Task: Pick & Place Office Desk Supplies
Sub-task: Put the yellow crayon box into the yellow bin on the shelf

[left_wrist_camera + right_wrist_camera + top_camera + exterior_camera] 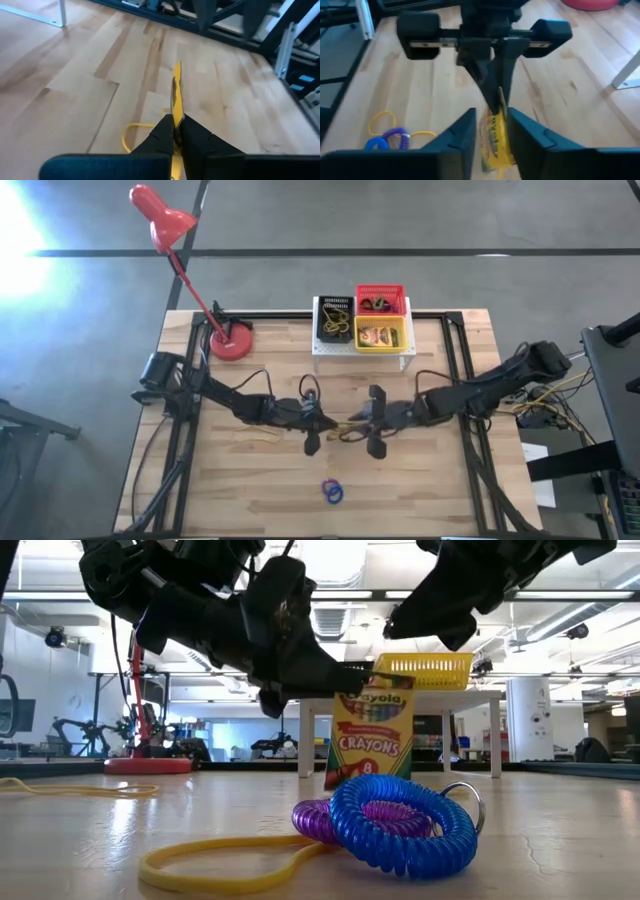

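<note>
Next, my right gripper grabs the box's loose end point(498, 152), because my left gripper is pinching the crayon box and the yellow bin point(380, 333) is closer to my right arm.
A yellow-and-green crayon box point(370, 740) stands upright over the table's middle point(346, 426), between the two grippers. My left gripper point(314, 420) reaches in from the left and is shut on it. My right gripper point(492, 137) comes from the right and is open, with one finger on each side of the box point(496, 135). Coiled blue and purple elastic rings point(400, 825) lie near the front edge point(332, 492) and hide the box's foot in the low view. A thin yellow rubber band point(230, 860) lies by the rings. My left gripper pinches the crayon box by its upper end point(372, 692) between its two fingers point(165, 131), which come in level from the table's left. In the left wrist view the box shows edge-on point(176, 95). The box is upright below the fingers; whether its foot rests on the table is hidden. My right gripper: I cannot tell whether its fingers point(465, 135) touch the box.
At the far edge a white perforated stand point(318, 345) carries a black basket point(336, 320), a red bin point(381, 300) and a yellow bin point(382, 335). A red desk lamp's base point(230, 342) sits far left. Another yellow band point(258, 438) lies left of centre.
</note>
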